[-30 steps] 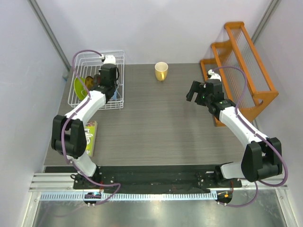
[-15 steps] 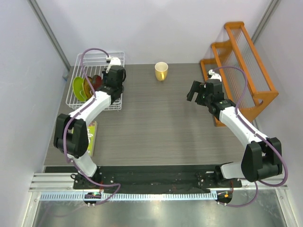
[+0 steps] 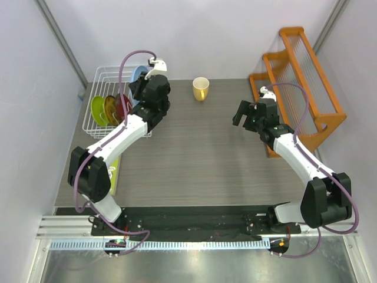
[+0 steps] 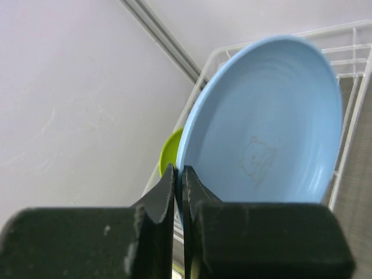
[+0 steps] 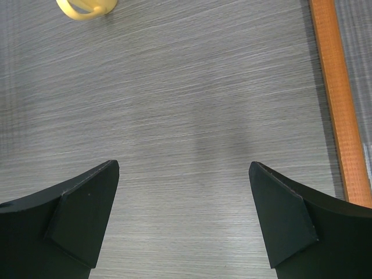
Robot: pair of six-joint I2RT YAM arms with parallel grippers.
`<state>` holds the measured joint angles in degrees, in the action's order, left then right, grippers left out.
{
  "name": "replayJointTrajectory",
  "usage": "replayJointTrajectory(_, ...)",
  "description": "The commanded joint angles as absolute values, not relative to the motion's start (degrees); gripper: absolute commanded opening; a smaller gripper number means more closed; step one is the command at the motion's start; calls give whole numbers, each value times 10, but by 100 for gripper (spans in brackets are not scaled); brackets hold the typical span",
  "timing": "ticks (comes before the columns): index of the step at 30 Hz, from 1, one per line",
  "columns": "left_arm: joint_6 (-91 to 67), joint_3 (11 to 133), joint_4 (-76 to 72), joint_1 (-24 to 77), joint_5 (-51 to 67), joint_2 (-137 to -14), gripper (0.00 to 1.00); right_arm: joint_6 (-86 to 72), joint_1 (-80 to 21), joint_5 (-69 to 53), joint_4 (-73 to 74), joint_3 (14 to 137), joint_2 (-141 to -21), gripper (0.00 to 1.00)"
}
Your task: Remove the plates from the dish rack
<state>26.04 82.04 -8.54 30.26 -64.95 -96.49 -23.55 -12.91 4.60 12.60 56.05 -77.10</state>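
One edge of the plate is in my left gripper, which holds the light blue plate upright [image 4: 261, 122]. Next, my right gripper takes its opposite edge [image 4: 339, 99] and lays the plate flat.
The white wire dish rack [image 3: 105, 75] stands at the table's far left. The lime green plate [image 3: 98, 109], yellow patterned plate [image 3: 111, 108] and red floral plate [image 3: 122, 106] stand upright in it. My left gripper [image 3: 141, 82] is shut on the rim of the light blue plate [image 3: 138, 73] and holds it raised over the rack's right side. In the left wrist view the blue plate [image 4: 267, 128] fills the middle, its edge pinched in the gripper [image 4: 179, 170], with the green plate [image 4: 168, 154] behind. My right gripper [image 5: 183, 165] is open and empty above bare table.
A yellow cup [image 3: 201, 88] stands at the back middle and shows in the right wrist view [image 5: 86, 7]. An orange wooden slatted rack [image 3: 300, 76] stands at the right. A green and yellow flat object [image 3: 113, 171] lies at the table's left front.
My left gripper has risen and moved right, lifting the light blue plate up out of the rack. The right arm has not moved.
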Motion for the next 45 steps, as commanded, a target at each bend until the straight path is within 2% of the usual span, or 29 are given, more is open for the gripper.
replayJointTrajectory(1, 143, 866, 70, 307, -585, -884, 0, -237, -128, 34, 125, 567, -736, 100)
replayJointTrajectory(7, -59, 847, 209, 308, -404, -852, 0, -251, -128, -61, 84, 551, -721, 100)
replayJointTrajectory(15, -198, 785, 196, 308, -147, -876, 0, -296, -134, -134, 4, 520, -726, 99)
replayJointTrajectory(21, -259, 759, 143, 308, -74, -891, 0, -316, -149, -151, -34, 511, -753, 99)
replayJointTrajectory(30, -297, 744, 104, 308, -34, -898, 0, -324, -170, -176, -55, 516, -825, 87)
replayJointTrajectory(33, -300, 741, 99, 308, -26, -899, 0, -323, -173, -178, -55, 520, -848, 60)
replayJointTrajectory(34, -299, 741, 100, 308, -34, -900, 0, -323, -173, -178, -55, 522, -851, 28)
replayJointTrajectory(36, -295, 737, 102, 308, -45, -900, 0, -324, -174, -168, -54, 521, -846, 2)
replayJointTrajectory(39, -288, 727, 109, 307, -75, -896, 0, -312, -174, -139, -34, 521, -822, 1)
replayJointTrajectory(41, -280, 720, 122, 307, -114, -894, 31, -301, -174, -94, -5, 526, -806, 1)
replayJointTrajectory(43, -272, 715, 134, 307, -154, -893, 68, -280, -174, -56, 39, 541, -795, 1)
replayJointTrajectory(44, -268, 712, 148, 306, -193, -892, 78, -273, -174, -49, 68, 547, -795, 1)
replayJointTrajectory(45, -260, 709, 152, 304, -211, -890, 83, -266, -173, -44, 82, 552, -795, 1)
